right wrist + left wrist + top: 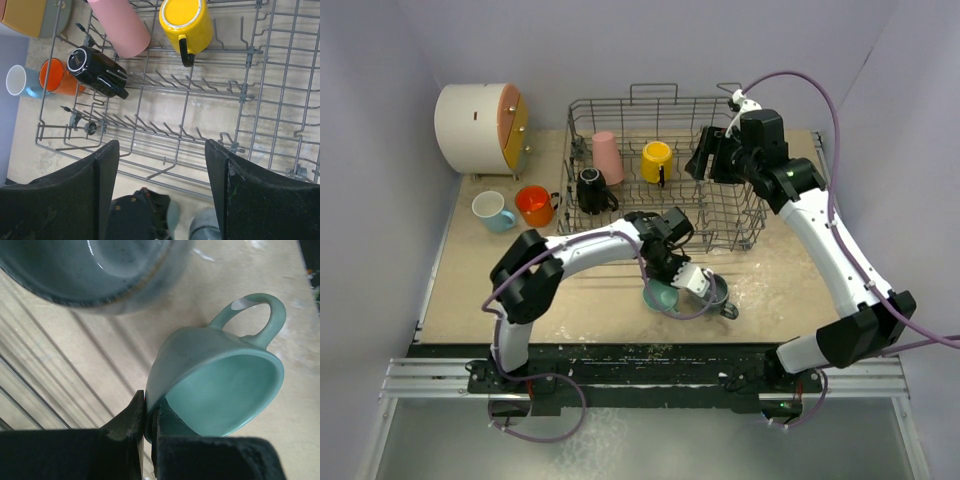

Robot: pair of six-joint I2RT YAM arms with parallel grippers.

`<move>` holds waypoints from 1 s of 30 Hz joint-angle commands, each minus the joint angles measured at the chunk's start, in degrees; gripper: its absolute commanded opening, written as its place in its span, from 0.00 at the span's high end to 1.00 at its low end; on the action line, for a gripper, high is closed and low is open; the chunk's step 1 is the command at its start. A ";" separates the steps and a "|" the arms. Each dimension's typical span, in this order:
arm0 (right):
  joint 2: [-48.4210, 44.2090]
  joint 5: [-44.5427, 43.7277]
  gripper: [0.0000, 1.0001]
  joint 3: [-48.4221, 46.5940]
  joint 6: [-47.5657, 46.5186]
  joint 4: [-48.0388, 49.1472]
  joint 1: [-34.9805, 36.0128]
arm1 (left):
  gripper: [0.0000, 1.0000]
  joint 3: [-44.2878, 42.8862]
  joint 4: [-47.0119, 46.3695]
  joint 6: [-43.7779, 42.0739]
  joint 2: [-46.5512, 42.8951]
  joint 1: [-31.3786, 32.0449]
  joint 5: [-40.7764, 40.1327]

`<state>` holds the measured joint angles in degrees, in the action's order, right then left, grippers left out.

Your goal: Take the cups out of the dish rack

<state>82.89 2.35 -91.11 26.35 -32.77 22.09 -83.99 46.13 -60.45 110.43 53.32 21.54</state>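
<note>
My right gripper should pick up the yellow mug and pass it, rim first, to my left gripper, because the mug stands bottom up (pixel 657 153) in the rack.
The grey wire dish rack (pixel 740 222) stands at the back of the table. In it are a pink tumbler (pixel 608 157), a yellow mug (pixel 657 162) and a black mug (pixel 592 190). My left gripper (pixel 665 283) is shut on the rim of the teal mug (pixel 220 385), low over the table in front of the rack, beside the grey mug (pixel 713 291). The light blue mug (pixel 492 211) and the orange mug (pixel 534 206) stand on the table left of the rack. My right gripper (pixel 162 165) is open and empty above the rack's right half.
A white round cabinet (pixel 480 125) with an orange-yellow front stands at the back left. The rack (pixel 260 100) has upright tines and raised handle loops. The table's front edge runs just in front of the teal and grey mugs.
</note>
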 commanded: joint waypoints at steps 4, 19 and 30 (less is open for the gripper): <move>-0.24 -0.33 0.28 -1.55 -1.03 2.44 -0.45 | 1.00 -8.89 2.40 -0.63 5.58 2.54 -4.03; 3.57 -1.91 0.27 -4.70 -3.62 1.41 -1.20 | 0.35 -18.73 10.62 1.58 6.73 4.93 -6.60; 10.20 -5.05 0.25 -7.04 -6.03 2.85 -1.27 | 0.17 -21.89 16.41 6.38 -6.30 1.30 -6.96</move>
<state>90.19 0.16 -95.24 22.55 -32.29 20.97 -102.54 58.74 -57.19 113.93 57.74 13.78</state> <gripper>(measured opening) 0.748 0.783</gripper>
